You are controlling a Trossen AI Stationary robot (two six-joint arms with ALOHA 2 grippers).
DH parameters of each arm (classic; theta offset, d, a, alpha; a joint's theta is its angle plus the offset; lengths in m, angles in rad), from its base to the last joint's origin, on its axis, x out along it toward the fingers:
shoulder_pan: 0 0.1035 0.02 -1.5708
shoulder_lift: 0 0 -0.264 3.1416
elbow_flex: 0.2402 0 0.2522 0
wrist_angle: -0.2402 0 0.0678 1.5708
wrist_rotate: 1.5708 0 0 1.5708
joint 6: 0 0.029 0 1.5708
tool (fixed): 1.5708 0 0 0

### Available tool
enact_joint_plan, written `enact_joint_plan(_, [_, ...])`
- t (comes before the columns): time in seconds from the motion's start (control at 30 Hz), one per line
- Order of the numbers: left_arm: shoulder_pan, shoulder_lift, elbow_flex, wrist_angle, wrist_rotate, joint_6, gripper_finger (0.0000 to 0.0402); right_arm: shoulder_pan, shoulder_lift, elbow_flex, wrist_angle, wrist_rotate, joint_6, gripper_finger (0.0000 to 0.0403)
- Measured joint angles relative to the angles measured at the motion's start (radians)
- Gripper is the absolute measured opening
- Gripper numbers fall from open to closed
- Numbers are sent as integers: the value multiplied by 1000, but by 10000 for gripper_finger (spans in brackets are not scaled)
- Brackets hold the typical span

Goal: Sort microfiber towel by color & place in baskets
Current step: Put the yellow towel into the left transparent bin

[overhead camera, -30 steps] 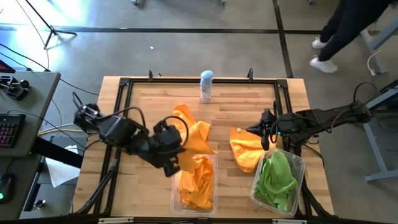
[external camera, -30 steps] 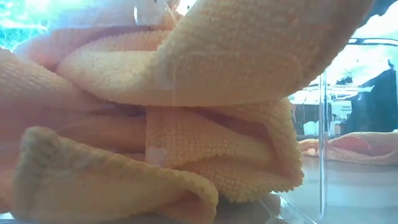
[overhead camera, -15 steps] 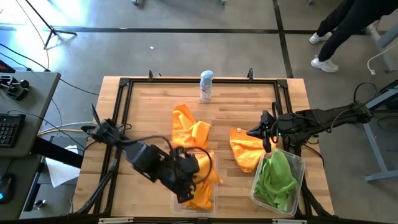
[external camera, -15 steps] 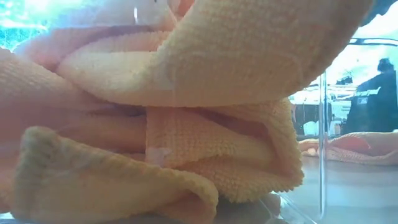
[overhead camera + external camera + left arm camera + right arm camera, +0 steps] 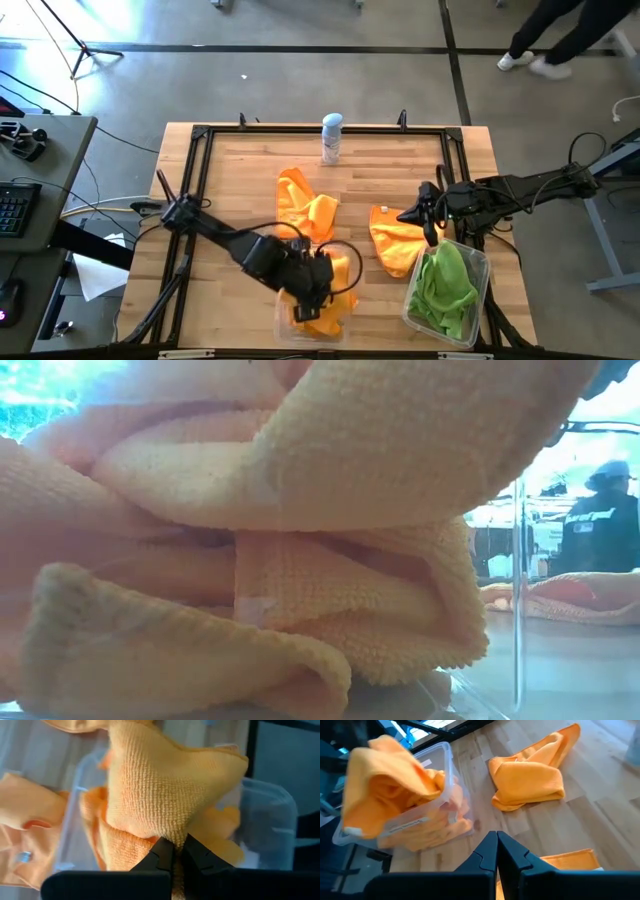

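Observation:
I should keep lowering the orange towel in my left gripper [image 5: 162,785], which hangs over the basket of matching orange towels, until it rests on the pile [image 5: 220,832], and then let go.
My left gripper [image 5: 312,290] [image 5: 176,851] is over the clear basket [image 5: 279,318] at the near edge, shut on an orange towel [image 5: 160,790]. More orange towels [image 5: 250,610] fill that basket. A second clear basket [image 5: 483,264] to its right holds lime green towels [image 5: 445,285]. One orange towel [image 5: 305,205] lies crumpled mid-table, and another [image 5: 392,242] lies flat beside the green basket. My right gripper [image 5: 424,214] [image 5: 496,845] is shut over that towel's far right edge. My left gripper pinches a bunched fold [image 5: 172,832] of the orange towel between its two fingers, coming from above and pointing down. The towel hangs below the fingers, over the orange towels in the basket. My right gripper is over the edge of the orange towel [image 5: 565,860]; I cannot tell whether it touches it.
A small white-and-blue spray can [image 5: 331,138] stands near the table's far edge. A black frame [image 5: 200,135] runs around the table top. Bare wood shows left of the towels. A person's legs [image 5: 545,40] show on the floor beyond the far right corner.
My left gripper has moved toward the near edge and to the right, from beside the mid-table pile to over the orange basket, carrying the orange towel with it. The towel has left the table and now hangs over the basket. The person beyond the table has walked on.

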Motion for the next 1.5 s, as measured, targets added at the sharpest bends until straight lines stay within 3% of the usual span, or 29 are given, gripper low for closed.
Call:
enact_joint_plan(0.17, [29, 34, 2, -10, 47, 19, 0, 4, 0, 0, 0, -15, 0, 0])
enact_joint_plan(0.4, [20, 178, 0, -57, 146, 44, 0, 4, 0, 0, 0, -15, 17, 0])
enact_joint_plan(0.83, [13, 356, 5, -35, 141, 28, 9, 4, 0, 0, -1, -23, 16, 0])
enact_joint_plan(1.13, [3, 328, 0, -18, 124, -15, 70, 4, 0, 0, -27, -24, 15, 0])
enact_joint_plan(1.5, [15, 207, 0, -43, 106, 8, 141, 4, 0, 0, -35, -25, 15, 0])
